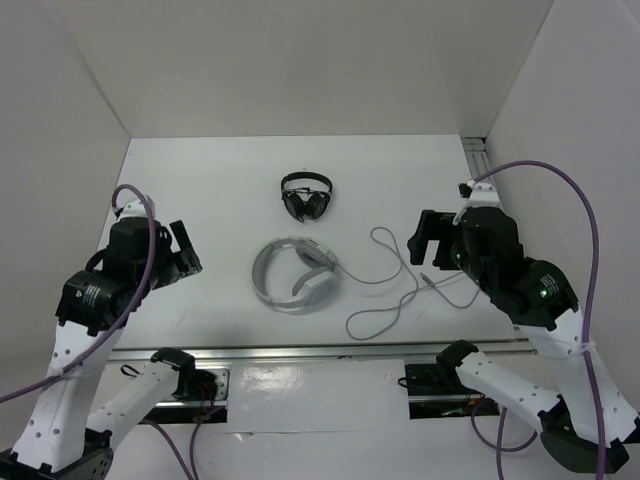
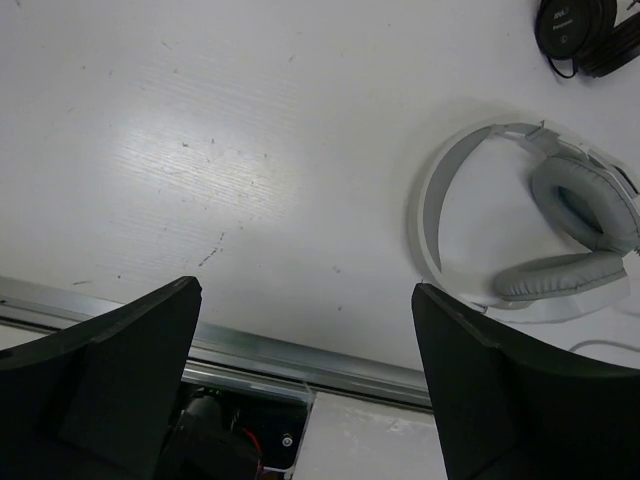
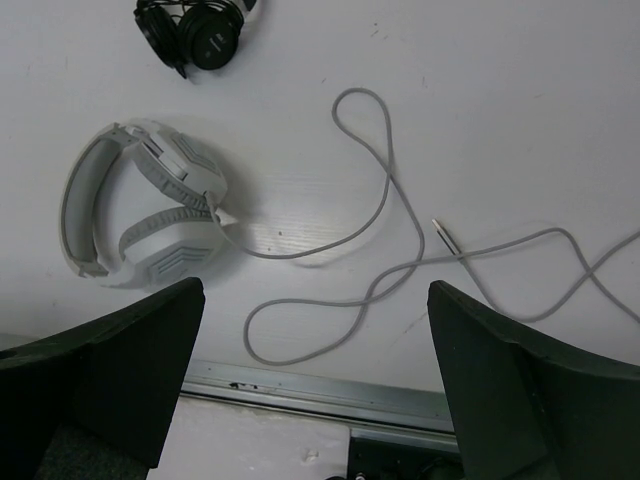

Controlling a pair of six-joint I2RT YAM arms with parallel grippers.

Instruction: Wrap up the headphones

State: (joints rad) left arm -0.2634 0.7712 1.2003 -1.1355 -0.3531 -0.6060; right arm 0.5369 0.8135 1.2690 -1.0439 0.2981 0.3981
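Note:
The headphones' headband's curve (image 1: 257, 268) faces my left gripper, with the grey cable past the earcups, so I keep approaching until the gripper's fingers close around the headband.
The white and light-grey headphones (image 1: 293, 277) lie flat at the middle of the table, earcups folded inward. Their thin grey cable (image 1: 385, 310) runs right in loose loops, and its plug (image 3: 445, 238) lies free on the table. My left gripper (image 1: 188, 255) is open and empty, left of the headphones and above the table. My right gripper (image 1: 425, 240) is open and empty, above the cable's right end. The left wrist view shows the headband (image 2: 440, 200) to the upper right of my open left gripper (image 2: 305, 290). The right wrist view shows the headphones (image 3: 165, 240) and cable (image 3: 386, 195) beyond my open right gripper (image 3: 315, 288).
Smaller black headphones (image 1: 306, 197) lie just behind the white ones, also seen in the wrist views (image 2: 585, 30) (image 3: 195, 30). A metal rail (image 1: 320, 350) runs along the table's near edge. White walls enclose the table at the left, back and right.

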